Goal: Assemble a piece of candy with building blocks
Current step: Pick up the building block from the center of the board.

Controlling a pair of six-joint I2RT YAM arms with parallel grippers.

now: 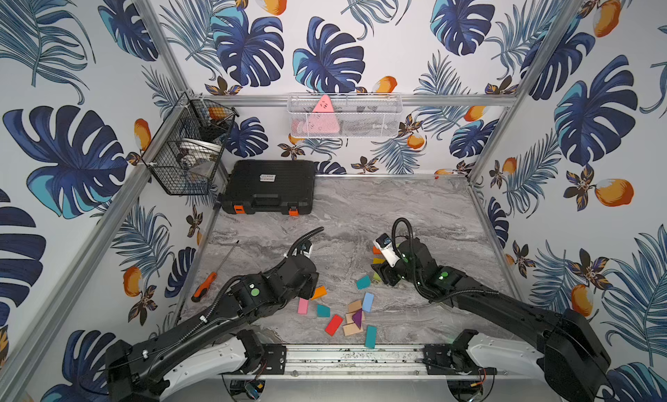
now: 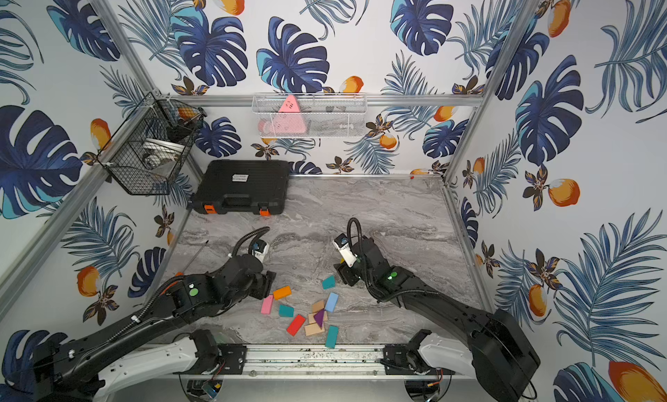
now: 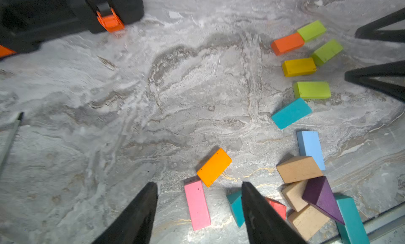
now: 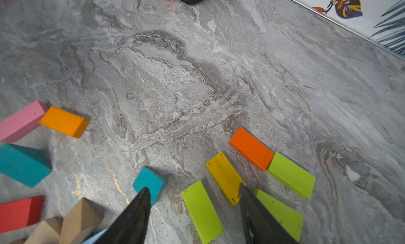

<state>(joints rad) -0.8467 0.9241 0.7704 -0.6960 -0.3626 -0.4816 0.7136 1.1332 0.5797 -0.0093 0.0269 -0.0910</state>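
Observation:
The long sides of the orange-yellow block (image 2: pixel 283 293) both have room for fingers along them, so I should keep my left gripper going toward this block's middle and close it across there.
The building blocks lie scattered flat on the marble table. My left gripper (image 3: pixel 198 184) is open and hovers over a pink block (image 3: pixel 197 205), beside an orange-yellow block (image 3: pixel 214 167) and a teal one (image 3: pixel 235 207). My right gripper (image 4: pixel 193 188) is open above a green block (image 4: pixel 201 210). Close by lie a yellow block (image 4: pixel 224 177), an orange block (image 4: pixel 251 147) and two more green ones (image 4: pixel 291 175). Nearer the front edge, plain wood blocks and a purple triangle (image 1: pixel 357 317) form a loose heap, with a red block (image 1: pixel 334 324) and teal block (image 1: pixel 370 336) alongside. Neither gripper holds anything.
A black tool case (image 1: pixel 269 187) stands at the back left. An orange-handled screwdriver (image 1: pixel 204 286) lies along the left edge. A black wire basket (image 1: pixel 184 154) and a white mesh basket (image 1: pixel 344 117) hang on the walls. A metal rail (image 1: pixel 353 358) runs along the front.

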